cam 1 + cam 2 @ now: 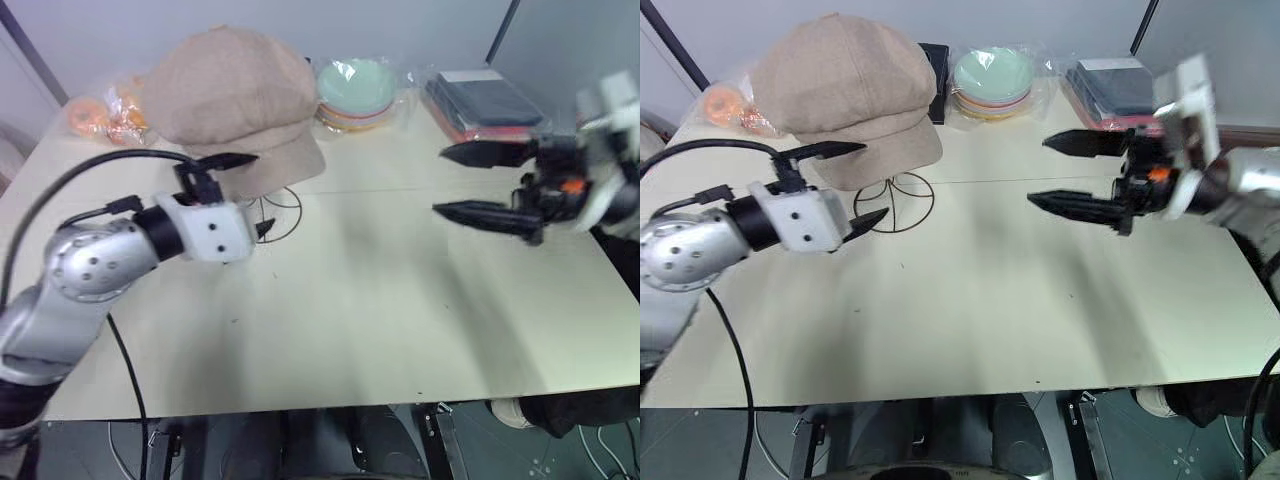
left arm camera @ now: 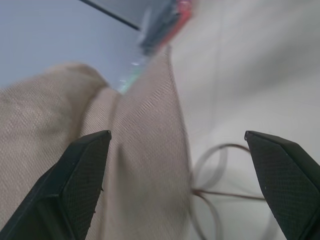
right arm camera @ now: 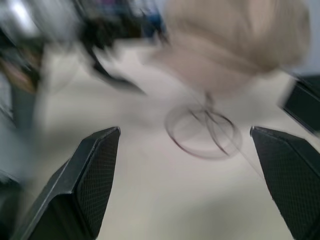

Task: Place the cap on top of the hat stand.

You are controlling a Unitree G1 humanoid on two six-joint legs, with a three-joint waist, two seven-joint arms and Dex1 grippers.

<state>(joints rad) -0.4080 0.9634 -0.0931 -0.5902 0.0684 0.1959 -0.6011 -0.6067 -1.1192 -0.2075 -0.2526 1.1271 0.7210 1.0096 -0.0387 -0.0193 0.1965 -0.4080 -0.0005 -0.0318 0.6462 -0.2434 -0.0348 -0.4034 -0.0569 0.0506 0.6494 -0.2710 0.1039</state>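
Observation:
The cap is crooked on the hat stand, and the cap's brim is slanting toward my right gripper, so my left gripper should pinch the cap's brim and straighten the cap by turning it.
The beige cap rests on the head of the dark wire hat stand, whose ring base lies on the table under the brim. My left gripper is open just in front of the brim. One finger is level with the brim's edge and the other is down by the ring base. In the left wrist view the cap's fabric lies close ahead between the open fingers. My right gripper is open over the table well to the right of the cap, pointing toward it, with nothing between its fingers.
A stack of pastel bowls in plastic wrap sits just to the right of the cap. Dark folded goods in a packet lie at the back right. A bag of orange items is at the back left, and a black box stands behind the cap.

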